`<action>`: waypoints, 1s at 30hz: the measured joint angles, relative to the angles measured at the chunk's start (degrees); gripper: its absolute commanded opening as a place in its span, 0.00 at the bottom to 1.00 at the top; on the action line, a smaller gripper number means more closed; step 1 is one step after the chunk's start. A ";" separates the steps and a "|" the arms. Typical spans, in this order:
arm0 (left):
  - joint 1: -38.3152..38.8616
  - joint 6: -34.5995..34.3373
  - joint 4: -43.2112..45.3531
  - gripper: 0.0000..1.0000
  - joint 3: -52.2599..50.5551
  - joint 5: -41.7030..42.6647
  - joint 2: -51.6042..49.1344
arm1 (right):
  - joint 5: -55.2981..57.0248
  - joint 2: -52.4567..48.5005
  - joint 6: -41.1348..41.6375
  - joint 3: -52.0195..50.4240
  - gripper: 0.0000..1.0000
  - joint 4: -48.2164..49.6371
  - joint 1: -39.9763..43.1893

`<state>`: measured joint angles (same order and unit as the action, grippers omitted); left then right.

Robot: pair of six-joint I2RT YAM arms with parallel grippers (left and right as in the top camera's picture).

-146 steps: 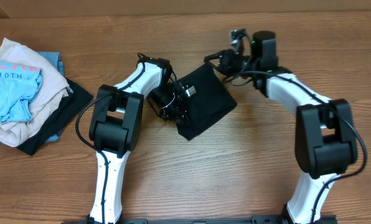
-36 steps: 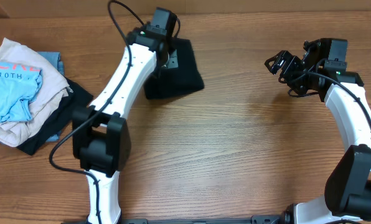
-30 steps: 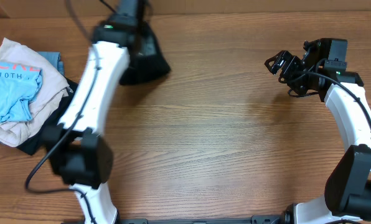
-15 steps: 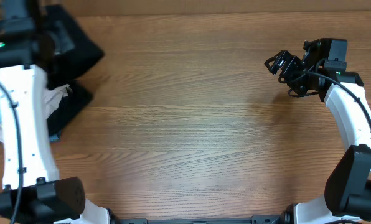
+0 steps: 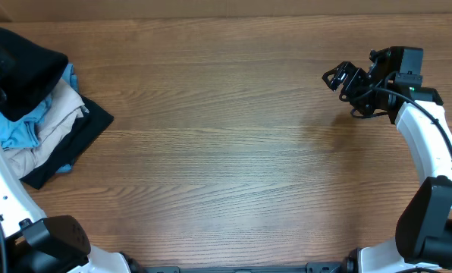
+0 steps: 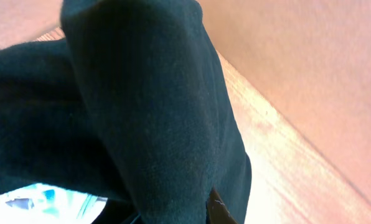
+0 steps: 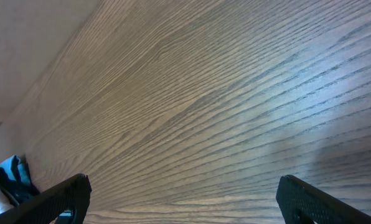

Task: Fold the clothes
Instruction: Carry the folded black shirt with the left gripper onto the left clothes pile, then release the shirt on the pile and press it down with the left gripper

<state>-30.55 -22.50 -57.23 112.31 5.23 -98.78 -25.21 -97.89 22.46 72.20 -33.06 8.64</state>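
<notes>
I carry on lowering with my left gripper the folded black garment (image 5: pixel 30 70) hanging over the clothes pile until it lies across the light blue piece (image 5: pixel 17 132), then let go.
A folded black garment (image 5: pixel 23 67) hangs above the clothes pile (image 5: pixel 55 117) at the far left of the table. In the left wrist view this black garment (image 6: pixel 148 106) fills the left half and middle of the frame. My left gripper (image 6: pixel 173 218) is shut on it, and both fingertips peek out beneath the cloth. In the overhead view the left gripper itself is hidden at the frame's left edge. My right gripper (image 5: pixel 343 80) hangs open over bare wood at the far right, with nothing between its fingers (image 7: pixel 61 199).
The pile holds a light blue piece (image 5: pixel 17 135), a beige piece (image 5: pixel 59 114) and a black piece (image 5: pixel 70 148) spread underneath. My left arm's white link (image 5: pixel 2 189) runs along the left edge. A wall borders the table's far side (image 6: pixel 310 74).
My left arm has swung further left, carrying the folded black garment from beside the pile to above it. The right arm has moved further right.
</notes>
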 measured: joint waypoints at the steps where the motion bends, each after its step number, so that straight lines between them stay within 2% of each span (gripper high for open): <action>1: -0.72 -0.50 0.61 0.04 0.00 0.17 -0.04 | -0.02 0.00 0.02 0.00 1.00 0.00 0.00; 6: -3.89 -1.60 2.03 0.04 0.00 0.15 -0.92 | -0.02 0.00 0.00 0.00 1.00 0.02 -0.02; 15: -4.22 -1.57 5.57 0.04 -0.11 1.60 -7.32 | 0.00 0.00 0.04 0.00 1.00 0.02 0.00; 28: -7.02 -1.31 3.23 0.04 -0.22 2.73 -10.27 | 0.00 0.00 0.04 0.00 1.00 0.04 -0.02; 29: -7.17 -1.31 2.86 0.06 -0.22 2.73 -10.47 | 0.00 0.00 0.00 0.00 1.00 0.02 0.00; 30: -7.48 -1.33 2.38 0.15 -0.22 2.71 -10.80 | 0.02 0.00 0.04 0.00 1.00 0.02 0.00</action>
<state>-38.02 -23.83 -54.85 112.09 7.94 -109.58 -25.19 -97.89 22.50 72.20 -33.04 8.64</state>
